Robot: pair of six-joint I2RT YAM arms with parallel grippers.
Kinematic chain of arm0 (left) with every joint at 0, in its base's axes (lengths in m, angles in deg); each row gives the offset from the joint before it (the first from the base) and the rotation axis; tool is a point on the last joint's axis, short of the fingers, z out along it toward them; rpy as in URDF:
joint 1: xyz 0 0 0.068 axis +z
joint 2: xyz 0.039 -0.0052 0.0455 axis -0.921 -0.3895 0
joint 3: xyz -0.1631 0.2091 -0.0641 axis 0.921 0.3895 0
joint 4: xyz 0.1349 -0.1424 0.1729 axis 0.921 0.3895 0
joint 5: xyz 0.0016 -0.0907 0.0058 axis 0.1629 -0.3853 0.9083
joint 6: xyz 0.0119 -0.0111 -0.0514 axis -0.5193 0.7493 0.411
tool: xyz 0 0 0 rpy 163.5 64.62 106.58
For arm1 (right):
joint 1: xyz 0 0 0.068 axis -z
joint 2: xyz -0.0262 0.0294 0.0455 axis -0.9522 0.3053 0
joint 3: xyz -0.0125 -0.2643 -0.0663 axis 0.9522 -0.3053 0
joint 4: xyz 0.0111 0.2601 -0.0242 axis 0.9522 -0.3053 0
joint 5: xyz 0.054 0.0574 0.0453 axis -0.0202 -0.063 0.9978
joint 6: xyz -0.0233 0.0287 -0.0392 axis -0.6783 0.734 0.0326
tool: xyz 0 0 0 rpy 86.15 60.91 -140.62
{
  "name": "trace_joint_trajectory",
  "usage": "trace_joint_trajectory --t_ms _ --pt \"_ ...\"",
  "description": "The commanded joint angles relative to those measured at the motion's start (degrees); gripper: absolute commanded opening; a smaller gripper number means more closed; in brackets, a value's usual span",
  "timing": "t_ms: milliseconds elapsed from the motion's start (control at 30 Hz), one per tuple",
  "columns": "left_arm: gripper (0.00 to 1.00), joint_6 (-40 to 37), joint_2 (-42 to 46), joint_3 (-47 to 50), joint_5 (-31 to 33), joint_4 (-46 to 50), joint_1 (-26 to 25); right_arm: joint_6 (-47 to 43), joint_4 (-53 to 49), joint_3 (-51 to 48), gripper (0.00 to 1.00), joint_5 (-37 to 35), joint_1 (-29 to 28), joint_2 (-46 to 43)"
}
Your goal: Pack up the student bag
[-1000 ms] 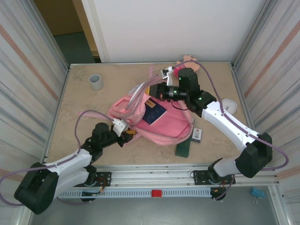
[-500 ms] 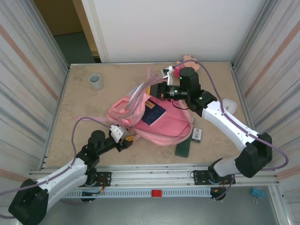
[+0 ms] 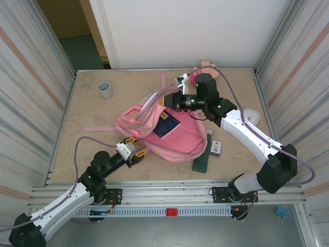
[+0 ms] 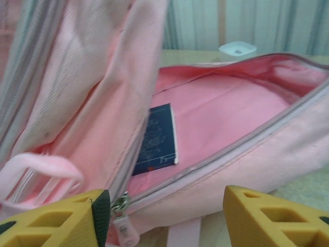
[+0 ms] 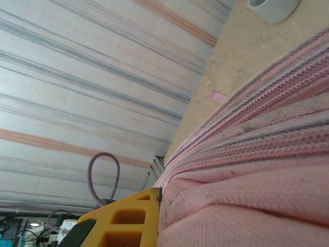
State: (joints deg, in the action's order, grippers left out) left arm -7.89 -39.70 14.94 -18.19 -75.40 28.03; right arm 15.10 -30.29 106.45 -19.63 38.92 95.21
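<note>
The zipper pull [image 4: 125, 231] is hanging near one finger of my open left gripper, so next I move over and then in to get the pull [image 4: 123, 226] centred before I close.
The student bag [image 3: 177, 138] lies open in the middle of the table, a pink backpack with a dark blue booklet [image 3: 167, 125] inside. My right gripper [image 3: 175, 99] is shut on the bag's raised upper flap and straps. In the right wrist view its yellow finger [image 5: 131, 218] presses against the pink weave [image 5: 257, 170]. My left gripper [image 3: 139, 150] stands open just off the bag's near-left edge. In the left wrist view the bag's mouth [image 4: 231, 103] gapes with the booklet [image 4: 157, 136] in it, and a zipper pull [image 4: 123, 226] hangs beside the left finger of the left gripper [image 4: 164, 206].
A grey cup [image 3: 105, 89] stands at the far left. A pink plush doll [image 3: 205, 67] lies by the back wall. A white dish [image 3: 251, 115], a small card [image 3: 216, 148] and a dark green case [image 3: 201, 162] lie right of the bag. A loose pink strap [image 3: 97, 128] trails left.
My left gripper has opened and drawn back toward the near edge, away from the bag. A pink strap now lies stretched out to the left. The right arm has held still.
</note>
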Motion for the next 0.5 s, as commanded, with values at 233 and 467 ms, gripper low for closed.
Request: trace_joint_trajectory --t_ms 233,467 --pt "0.60 0.10 -16.28 -2.07 2.26 -8.12 -0.21 -0.54 4.59 4.63 0.01 2.91 -0.01 -1.38" --pt "0.62 -1.66 -21.00 -3.96 0.25 -12.84 -0.11 -0.27 5.28 4.55 0.01 2.85 -0.14 -1.22"
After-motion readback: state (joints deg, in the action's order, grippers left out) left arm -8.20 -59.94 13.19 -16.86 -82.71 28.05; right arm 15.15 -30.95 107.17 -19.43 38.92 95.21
